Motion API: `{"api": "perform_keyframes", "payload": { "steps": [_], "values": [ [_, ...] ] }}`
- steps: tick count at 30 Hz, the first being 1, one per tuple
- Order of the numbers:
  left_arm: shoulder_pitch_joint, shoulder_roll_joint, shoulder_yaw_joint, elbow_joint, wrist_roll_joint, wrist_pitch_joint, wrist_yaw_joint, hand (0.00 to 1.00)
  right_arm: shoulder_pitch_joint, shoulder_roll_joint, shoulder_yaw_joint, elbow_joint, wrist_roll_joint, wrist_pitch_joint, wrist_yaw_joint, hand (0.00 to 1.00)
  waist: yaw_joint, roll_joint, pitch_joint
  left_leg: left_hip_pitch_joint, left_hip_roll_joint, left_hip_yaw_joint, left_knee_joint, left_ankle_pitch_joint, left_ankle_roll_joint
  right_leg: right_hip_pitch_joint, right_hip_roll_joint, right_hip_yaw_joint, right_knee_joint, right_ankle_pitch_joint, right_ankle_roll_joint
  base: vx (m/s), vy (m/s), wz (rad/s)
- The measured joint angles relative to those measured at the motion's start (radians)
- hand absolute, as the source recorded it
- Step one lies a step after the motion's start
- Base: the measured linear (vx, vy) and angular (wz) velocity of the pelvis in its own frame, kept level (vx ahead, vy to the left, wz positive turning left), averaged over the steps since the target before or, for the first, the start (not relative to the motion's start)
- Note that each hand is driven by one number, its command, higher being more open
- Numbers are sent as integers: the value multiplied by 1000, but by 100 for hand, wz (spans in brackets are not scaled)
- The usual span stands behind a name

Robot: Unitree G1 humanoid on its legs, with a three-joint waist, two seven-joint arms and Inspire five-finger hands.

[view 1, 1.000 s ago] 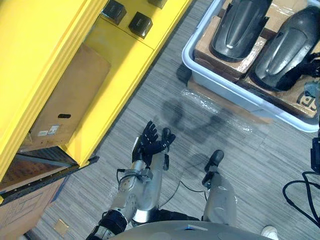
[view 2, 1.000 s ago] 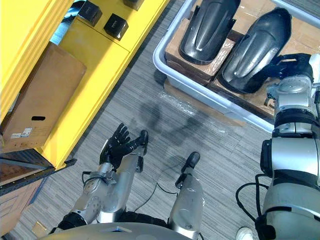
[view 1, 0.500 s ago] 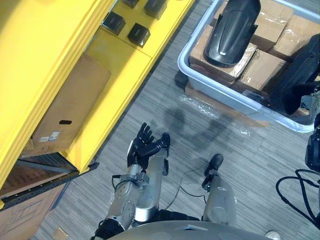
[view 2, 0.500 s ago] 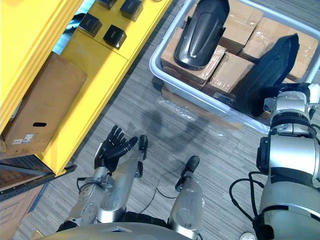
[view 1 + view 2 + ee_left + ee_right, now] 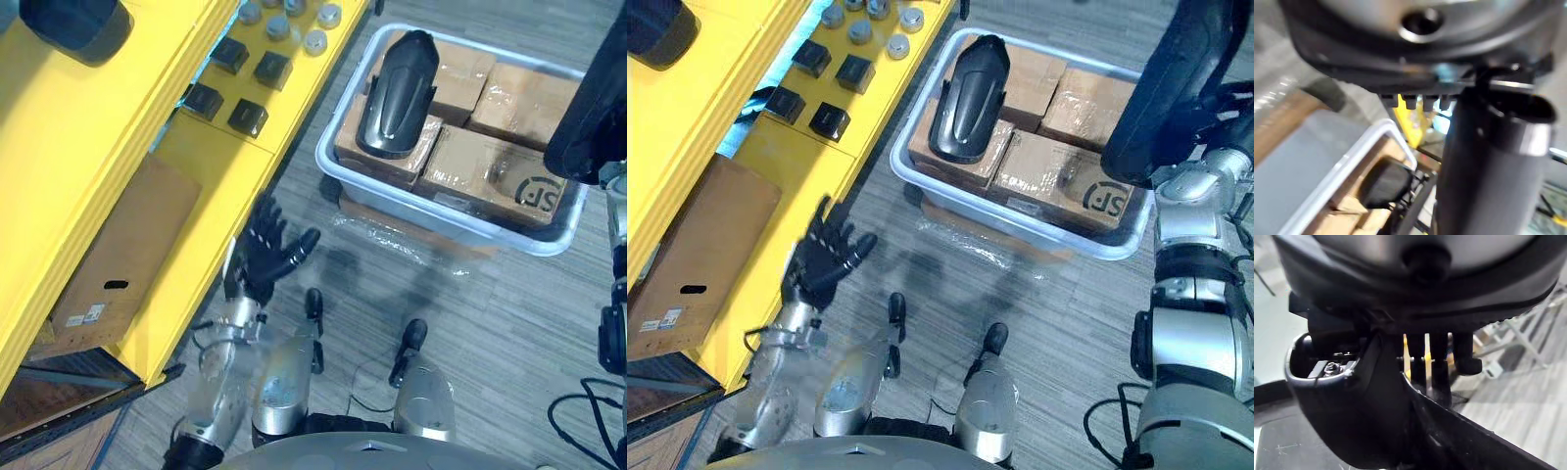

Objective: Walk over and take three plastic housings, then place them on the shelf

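Observation:
The dark plastic housing (image 5: 594, 110) should sit flat with its empty hollow up when the robot lays it down, because the shelf's matching housing (image 5: 80, 29) rests like a tray.
My right hand (image 5: 1223, 106) is shut on a dark plastic housing (image 5: 1176, 83) and holds it up above the tub's right end; the same housing (image 5: 1464, 440) lies under the fingers in the right wrist view. A second black housing (image 5: 395, 90) lies on cardboard boxes in the grey tub (image 5: 431, 221). Another dark housing (image 5: 73, 24) rests on the top level of the yellow shelf (image 5: 127, 117). My left hand (image 5: 263, 257) is open, fingers spread, raised beside the shelf's edge and holding nothing.
Small black boxes (image 5: 247, 117) and round silver caps (image 5: 284, 18) sit on the shelf's middle level. A flat cardboard box (image 5: 118, 255) lies on a lower level. Wrapped cardboard boxes (image 5: 1058, 181) fill the tub. Grey striped floor lies between shelf and tub.
The right hand has lifted its housing up out of the tub, baring the boxes beneath. The left hand has risen toward the shelf. The camera has shifted, bringing more of the shelf into view.

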Motion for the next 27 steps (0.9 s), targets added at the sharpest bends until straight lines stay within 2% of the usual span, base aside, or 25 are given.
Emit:
{"api": "perform_keyframes", "payload": {
  "steps": [1,2,3,5,6,7,8,11,12,15,19,22,27],
  "values": [
    [-11,6,10,-16,0,8,-4,100,14,21,-1,-16,-20,-4,-1,0,-5,-11,-7,10,3,1,-11,3,-2,9,4,-1,-7,0,0,79,-66,-1],
    [-32,22,19,-24,0,31,-14,100,55,71,-1,-47,-51,-7,-1,0,-15,-33,-35,24,8,4,-29,7,-7,20,11,-4,-18,1,0,113,-83,-2],
    [-53,36,20,-23,0,70,-22,100,102,123,0,-83,-85,-7,4,0,-22,-54,-62,48,11,7,-48,9,-11,43,18,-7,-35,1,1,116,-84,-2],
    [-85,36,12,-23,-2,136,-39,100,171,178,2,-147,-128,-8,16,0,-26,-77,-102,65,13,14,-61,7,-17,61,23,-9,-56,4,4,121,-66,-7],
    [-102,36,5,-22,-15,186,-52,100,197,197,5,-189,-158,-9,34,0,-27,-84,-112,79,13,23,-61,5,-19,76,24,-8,-69,9,9,109,-45,-9],
    [-110,36,1,-20,-17,207,-57,100,205,202,7,-208,-169,-10,42,0,-32,-86,-116,84,12,24,-61,3,-22,82,23,-8,-70,9,10,88,-27,-5],
    [-129,35,-6,-19,-20,266,-61,100,230,211,10,-261,-209,-15,72,0,-44,-90,-130,94,10,25,-61,2,-24,100,24,-8,-84,15,16,52,-15,-2],
    [-149,35,-18,-9,-36,344,-60,100,266,222,30,-331,-251,-35,107,0,-51,-101,-158,117,12,38,-61,-6,-31,124,27,0,-103,15,16,27,-15,-12],
    [-165,36,-36,10,-30,389,-60,100,286,229,48,-356,-282,-49,122,0,-55,-108,-189,121,15,43,-62,-8,-33,127,30,2,-105,16,16,16,-22,-11],
    [-198,41,-79,59,44,461,-57,100,316,256,79,-403,-285,-84,139,0,-66,-125,-229,144,24,53,-62,-10,-37,147,39,10,-118,22,9,-6,-27,-12],
    [-214,42,-109,119,81,522,-49,100,319,297,115,-410,-319,-124,146,0,-74,-130,-265,162,33,66,-66,-22,-37,164,47,19,-135,28,0,-79,-4,-10],
    [-215,46,-121,142,112,523,-52,100,348,319,141,-410,-318,-161,158,0,-73,-135,-282,165,41,70,-67,-24,-35,164,57,22,-137,29,-1,-83,-14,-8],
    [-262,53,-183,142,117,525,-47,100,400,360,207,-410,-319,-176,167,0,-67,-137,-299,164,40,71,-67,-20,-33,169,58,22,-152,43,-2,-37,2,-1]
  ]
}}
